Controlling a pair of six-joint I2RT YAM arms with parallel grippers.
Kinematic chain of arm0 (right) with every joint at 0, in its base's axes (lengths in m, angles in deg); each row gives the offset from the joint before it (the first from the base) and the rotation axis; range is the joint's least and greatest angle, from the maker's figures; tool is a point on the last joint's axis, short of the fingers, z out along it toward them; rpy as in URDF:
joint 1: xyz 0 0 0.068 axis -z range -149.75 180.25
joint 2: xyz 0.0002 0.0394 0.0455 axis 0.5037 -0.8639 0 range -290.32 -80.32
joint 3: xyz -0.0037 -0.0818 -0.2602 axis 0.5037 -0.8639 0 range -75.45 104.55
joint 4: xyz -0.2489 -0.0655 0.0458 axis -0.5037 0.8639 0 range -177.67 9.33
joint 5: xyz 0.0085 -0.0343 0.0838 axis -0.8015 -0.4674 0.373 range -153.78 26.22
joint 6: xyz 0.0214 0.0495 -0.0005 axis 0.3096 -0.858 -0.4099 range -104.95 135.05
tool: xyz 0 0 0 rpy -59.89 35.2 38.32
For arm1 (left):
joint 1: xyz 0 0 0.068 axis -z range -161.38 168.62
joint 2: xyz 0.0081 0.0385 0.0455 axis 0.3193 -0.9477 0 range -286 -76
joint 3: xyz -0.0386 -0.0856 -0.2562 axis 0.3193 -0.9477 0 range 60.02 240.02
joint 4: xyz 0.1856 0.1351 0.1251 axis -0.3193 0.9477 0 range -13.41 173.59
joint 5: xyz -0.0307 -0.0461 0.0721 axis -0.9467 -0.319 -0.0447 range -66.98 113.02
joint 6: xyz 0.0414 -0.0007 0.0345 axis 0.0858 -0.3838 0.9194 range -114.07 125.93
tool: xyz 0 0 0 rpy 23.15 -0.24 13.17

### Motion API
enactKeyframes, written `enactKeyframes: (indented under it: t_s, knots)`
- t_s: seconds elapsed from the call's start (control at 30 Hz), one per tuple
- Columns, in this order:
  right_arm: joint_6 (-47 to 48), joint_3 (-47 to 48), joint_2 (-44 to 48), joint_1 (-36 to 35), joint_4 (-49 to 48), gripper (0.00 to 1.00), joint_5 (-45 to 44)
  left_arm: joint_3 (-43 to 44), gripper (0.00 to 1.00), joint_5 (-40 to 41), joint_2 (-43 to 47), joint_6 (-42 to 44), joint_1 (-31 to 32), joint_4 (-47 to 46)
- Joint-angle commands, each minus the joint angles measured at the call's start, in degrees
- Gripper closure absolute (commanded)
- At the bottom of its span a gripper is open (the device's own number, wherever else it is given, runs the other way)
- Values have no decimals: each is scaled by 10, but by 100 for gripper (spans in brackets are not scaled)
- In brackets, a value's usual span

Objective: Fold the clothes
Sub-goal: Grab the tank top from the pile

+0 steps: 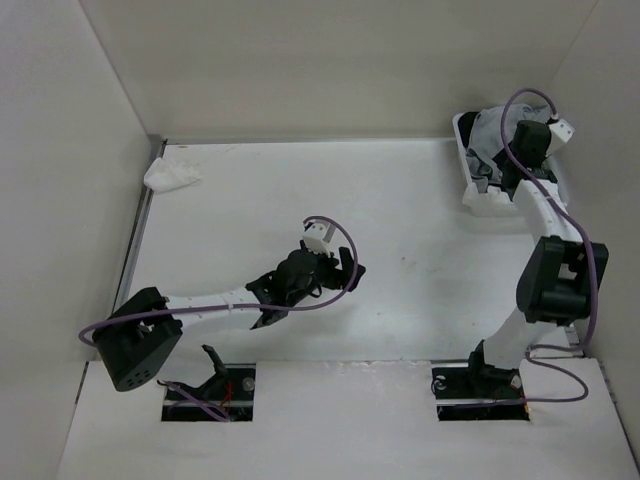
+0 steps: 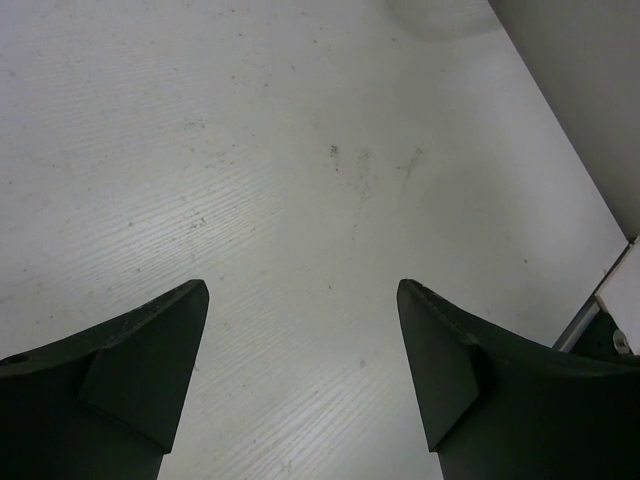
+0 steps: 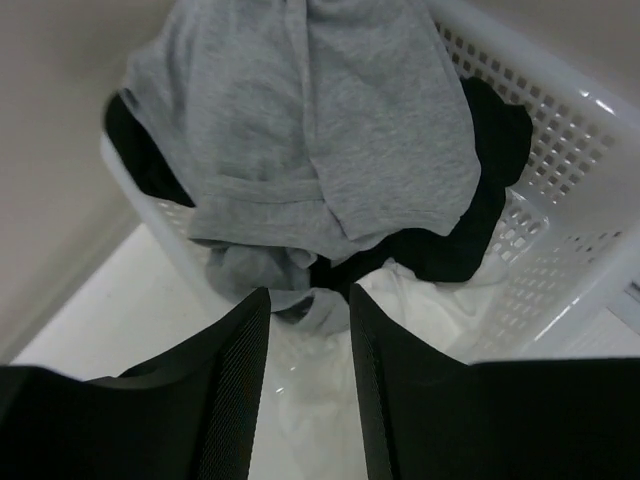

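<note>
The grey top [image 1: 487, 138] will come out of the basket by itself when I lift it, because the grey hem [image 3: 425, 222] lies loose over the black garment.
The clothes, a light grey knit top [image 3: 310, 130], lie crumpled on the pile in a white basket [image 3: 560, 130] at the table's far right corner [image 1: 490, 205]. Grey fabric [image 1: 488, 130] shows there from above. My right gripper [image 3: 308, 292] hangs over the basket's near rim, its jaws partly apart. A hanging fold of the grey top lies at their tips, and I see no pinch on it. My left gripper [image 2: 302, 285] stands wide open over bare table near the middle [image 1: 340, 265], with nothing between its fingers.
Under the grey top in the basket lie a black garment [image 3: 480, 200] and a white one [image 3: 440, 300]. A small white cloth [image 1: 170, 172] sits crumpled at the far left corner. White walls close the table on the left, back and right.
</note>
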Motion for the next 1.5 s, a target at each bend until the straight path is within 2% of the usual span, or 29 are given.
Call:
enactKeyframes:
  t_s: [0.0, 0.23, 0.33, 0.37, 0.47, 0.67, 0.73, 0.83, 1.0, 1.07, 1.17, 1.27, 1.37, 1.47]
  knots:
    - [26, 112, -98, 14, 21, 50, 28, -11, 24, -16, -7, 0, -12, -56]
    - [63, 290, -253, 32, 74, 50, 28, -7, 24, -41, -38, -10, -24, -70]
    - [88, 346, -300, 32, 101, 53, 0, -4, 24, -46, -57, -13, -28, -79]
    - [99, 366, -317, 32, 118, 58, -18, -1, 24, -52, -66, -18, -33, -82]
    - [112, 365, -320, 29, 119, 59, -18, -1, 24, -56, -71, -25, -37, -87]
    - [171, 370, -345, 23, 133, 50, -30, -3, 24, -66, -74, -30, -33, -96]
    - [170, 367, -348, 22, 140, 55, -51, -4, 24, -66, -70, -31, -33, -96]
    - [161, 350, -338, 20, 128, 67, -66, -7, 24, -66, -67, -33, -34, -99]
    - [141, 302, -277, 12, 81, 69, -88, -6, 24, -66, -66, -34, -27, -100]
    - [140, 293, -262, 9, 71, 75, -88, -6, 24, -66, -65, -34, -26, -99]
    - [137, 286, -237, 6, 63, 90, -89, -8, 24, -66, -61, -34, -26, -99]
    - [129, 276, -220, 6, 62, 98, -97, -9, 24, -66, -58, -34, -28, -97]
    - [118, 252, -191, 6, 51, 100, -106, -11, 24, -66, -53, -34, -29, -96]
    - [96, 187, -98, -5, -5, 100, -113, -11, 24, -66, -50, -34, -31, -96]
